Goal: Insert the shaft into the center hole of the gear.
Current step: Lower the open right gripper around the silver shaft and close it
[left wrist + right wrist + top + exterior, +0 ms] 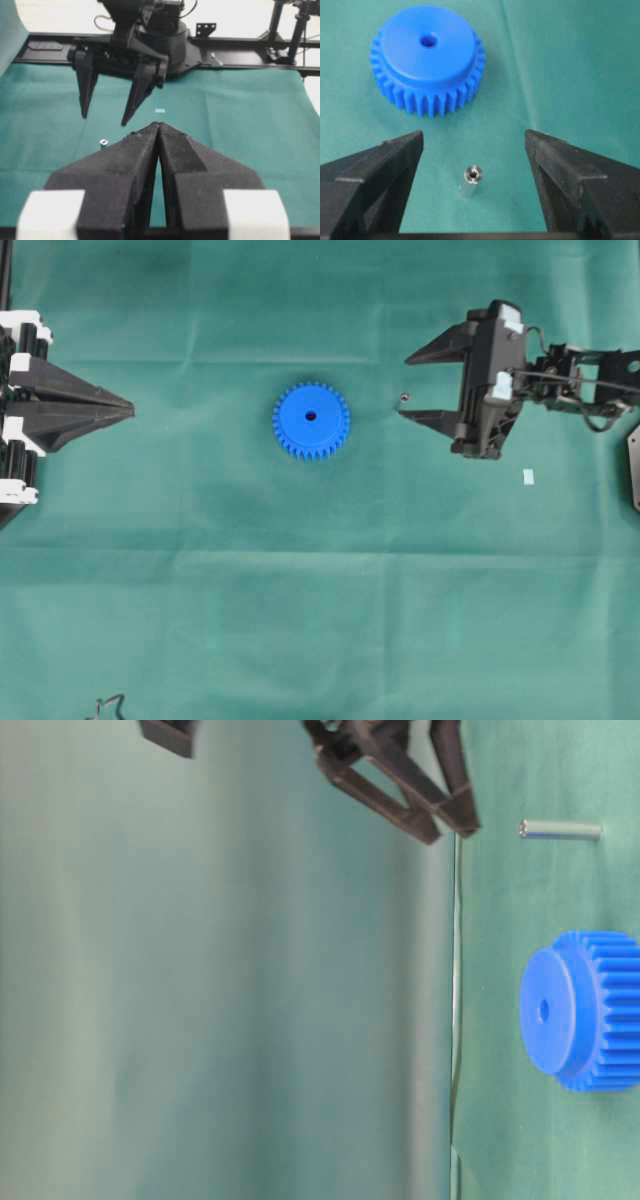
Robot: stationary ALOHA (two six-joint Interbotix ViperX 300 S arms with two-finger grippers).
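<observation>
The shaft [404, 397] is short next to the thick blue gear [427, 92], so it will sink until almost level when I lower it into the gear's center hole.
The blue gear [311, 420] lies flat on the green cloth, center hole [311, 416] facing up. It also shows in the right wrist view [427, 60] with its hole [427, 40], and in the table-level view [585, 1010]. The shaft [403, 397], a small silvery pin, stands upright on the cloth right of the gear; it shows too in three other views [470, 181] [560, 830] [103, 143]. My right gripper [404, 386] [474, 135] is open, jaws still above the shaft, not touching it. My left gripper [130, 410] [159, 125] is shut and empty at the left edge.
A small white tag [528, 477] lies on the cloth below the right arm. A cable end [108, 706] pokes in at the bottom left. A dark plate [634, 465] sits at the right edge.
</observation>
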